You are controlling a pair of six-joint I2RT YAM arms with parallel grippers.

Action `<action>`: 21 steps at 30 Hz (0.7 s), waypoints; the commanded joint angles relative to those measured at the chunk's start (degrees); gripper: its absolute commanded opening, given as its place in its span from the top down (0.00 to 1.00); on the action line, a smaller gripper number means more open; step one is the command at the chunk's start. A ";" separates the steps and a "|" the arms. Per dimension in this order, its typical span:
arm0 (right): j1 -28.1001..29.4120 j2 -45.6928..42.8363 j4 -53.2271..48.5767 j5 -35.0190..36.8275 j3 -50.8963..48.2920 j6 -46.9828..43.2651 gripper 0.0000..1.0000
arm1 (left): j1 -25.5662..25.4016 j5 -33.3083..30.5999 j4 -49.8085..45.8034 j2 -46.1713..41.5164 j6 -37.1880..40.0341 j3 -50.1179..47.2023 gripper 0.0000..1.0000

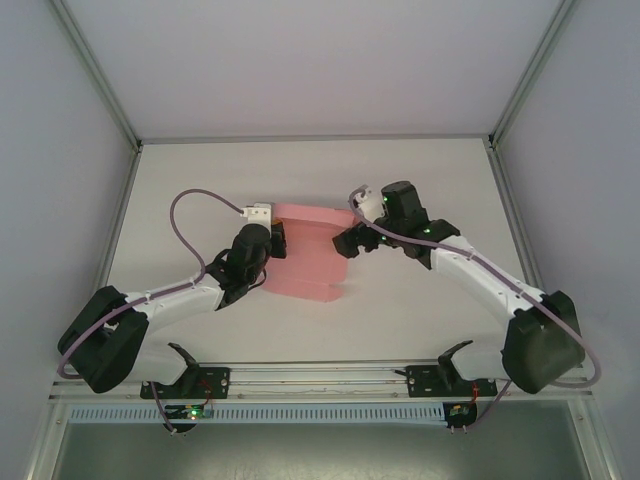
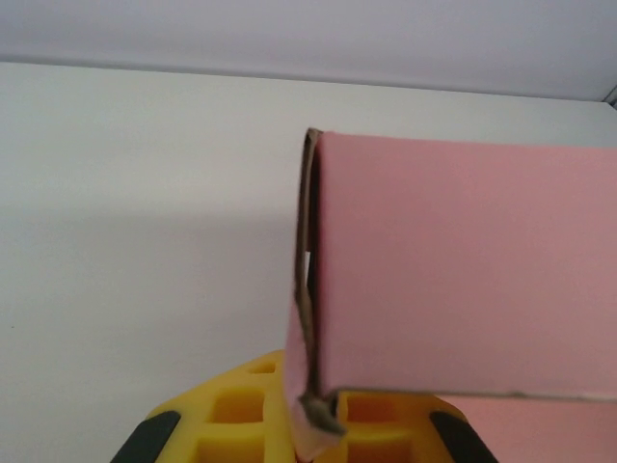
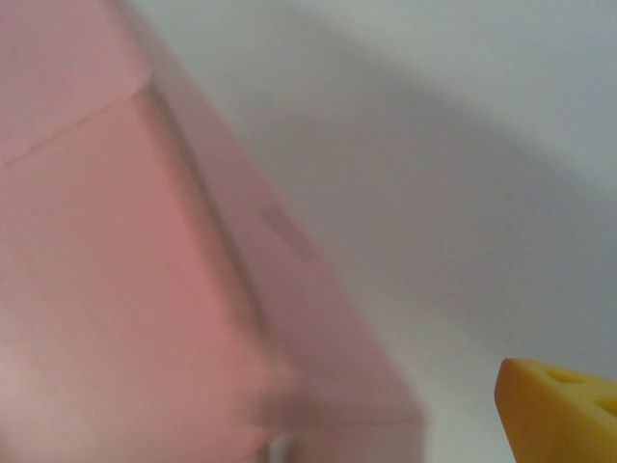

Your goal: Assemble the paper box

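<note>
The robot's right gripper has one finger covered by the paper box's pink card, so it should pull back from the box and bring both fingers around the box's side flap.
The pink paper box stands partly folded in the middle of the white table. My left gripper is at its left side. In the left wrist view its yellow fingers are shut on a thin edge flap of the paper box, whose broad pink panel rises above them. My right gripper is at the box's right edge, open. In the right wrist view the paper box is very close and blurred on the left. One yellow finger shows at the lower right, with bare table between it and the card.
The table is white, with grey enclosure walls and metal frame posts around it. Both arm bases sit on the rail at the near edge. A purple cable loops above the left arm.
</note>
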 commanded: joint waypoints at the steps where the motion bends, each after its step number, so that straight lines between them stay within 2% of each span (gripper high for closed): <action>1: 1.63 1.67 -2.08 -2.73 2.37 -3.14 0.02 | 0.22 3.11 4.16 -0.72 -1.23 1.67 1.00; 7: 2.01 1.39 7.55 4.39 1.52 -0.26 0.02 | 0.22 4.80 3.66 -0.94 -0.24 1.67 1.00; 11: 1.96 -1.75 6.25 7.98 0.98 -1.40 0.02 | 0.22 1.39 1.89 -0.94 -0.95 1.63 1.00; 16: 1.87 -9.69 0.83 13.73 -1.54 -0.76 0.02 | 0.54 -1.84 -0.80 -0.60 -2.34 2.60 1.00; 21: 1.78 -20.50 2.11 19.35 -8.08 4.04 0.02 | 1.31 -2.34 -2.88 -0.16 -4.46 3.67 1.00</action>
